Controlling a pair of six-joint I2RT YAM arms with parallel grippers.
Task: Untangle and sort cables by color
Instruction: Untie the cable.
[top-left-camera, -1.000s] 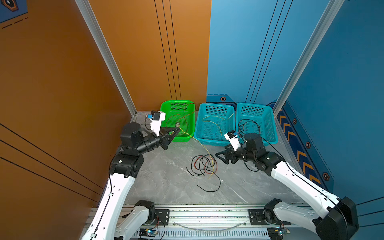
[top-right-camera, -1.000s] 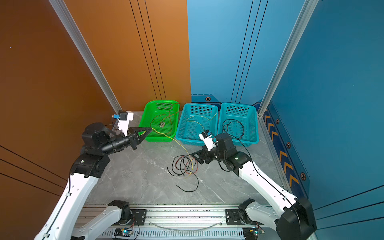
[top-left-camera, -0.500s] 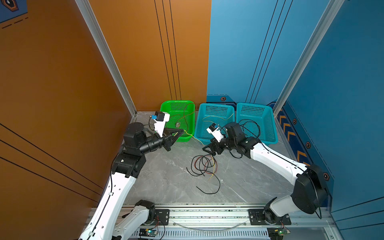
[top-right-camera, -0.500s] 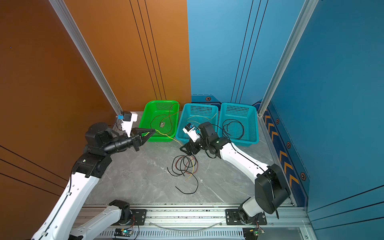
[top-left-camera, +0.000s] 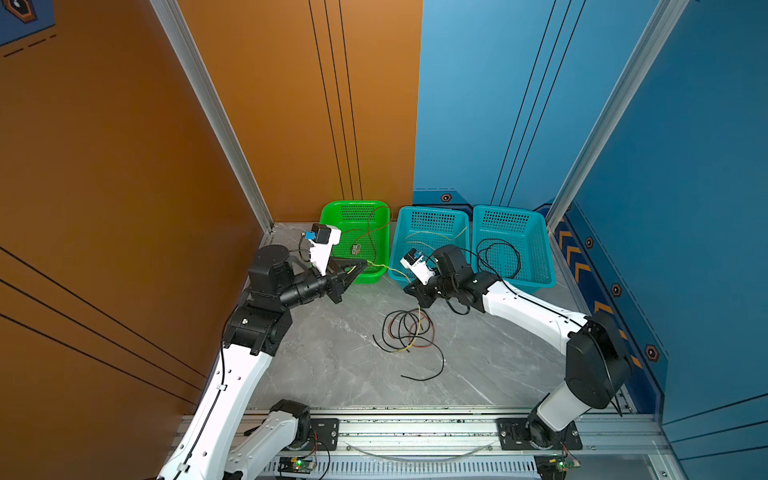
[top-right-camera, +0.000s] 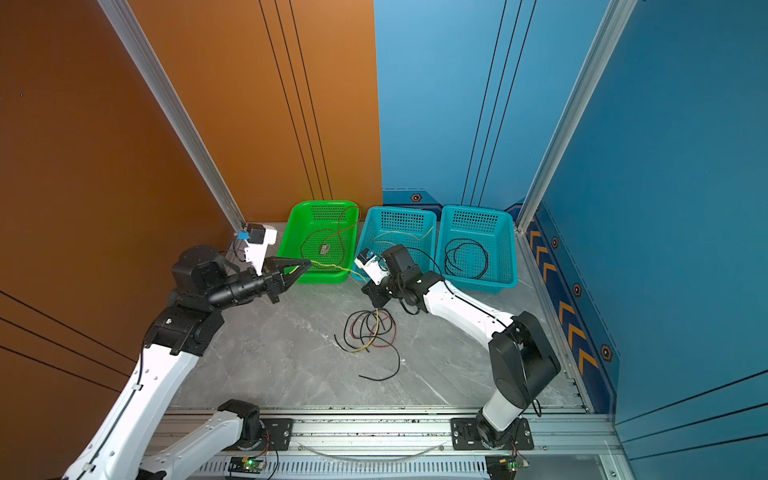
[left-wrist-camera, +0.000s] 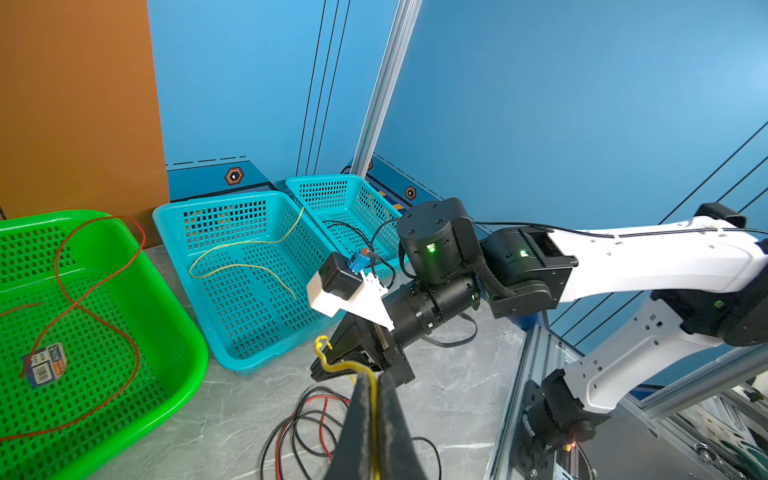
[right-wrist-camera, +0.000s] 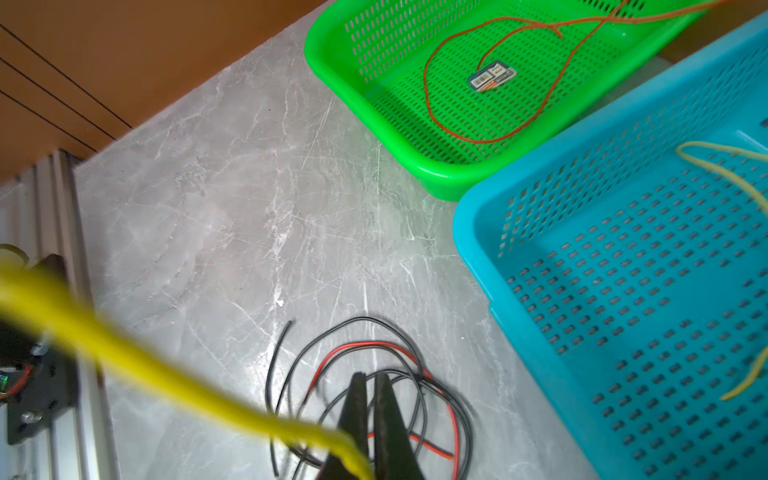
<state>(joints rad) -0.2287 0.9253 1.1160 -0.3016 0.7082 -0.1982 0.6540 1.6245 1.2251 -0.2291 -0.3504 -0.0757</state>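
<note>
The yellow cable's tail (top-left-camera: 413, 340) is in among the black loops, so I should use my left gripper to let go of its end and hold the black cable (top-left-camera: 385, 329) down while my right gripper pulls.
A slack yellow cable (top-left-camera: 390, 270) runs from my left gripper (top-left-camera: 365, 263) across to my right gripper (top-left-camera: 407, 288), then drops into the tangle of black, red and yellow cables (top-left-camera: 409, 332) on the floor. In the left wrist view my left gripper (left-wrist-camera: 374, 375) is shut on this yellow cable (left-wrist-camera: 375, 399), which bends past the tips and runs on to my right gripper. My right gripper (right-wrist-camera: 370, 376) is shut above the tangle (right-wrist-camera: 374, 345), and the yellow cable (right-wrist-camera: 166, 374) enters between its fingers near their base.
Three baskets stand along the back wall. The green basket (top-left-camera: 332, 210) holds a red cable (top-left-camera: 371, 243), the middle teal basket (top-left-camera: 432, 210) a yellow cable (top-left-camera: 434, 236), and the right teal basket (top-left-camera: 540, 249) a black cable (top-left-camera: 498, 257). An aluminium rail (top-left-camera: 415, 428) borders the front.
My right arm swung in from the right to the yellow cable in front of the middle basket, and its jaws closed from open. The left gripper kept its hold, shifting slightly.
</note>
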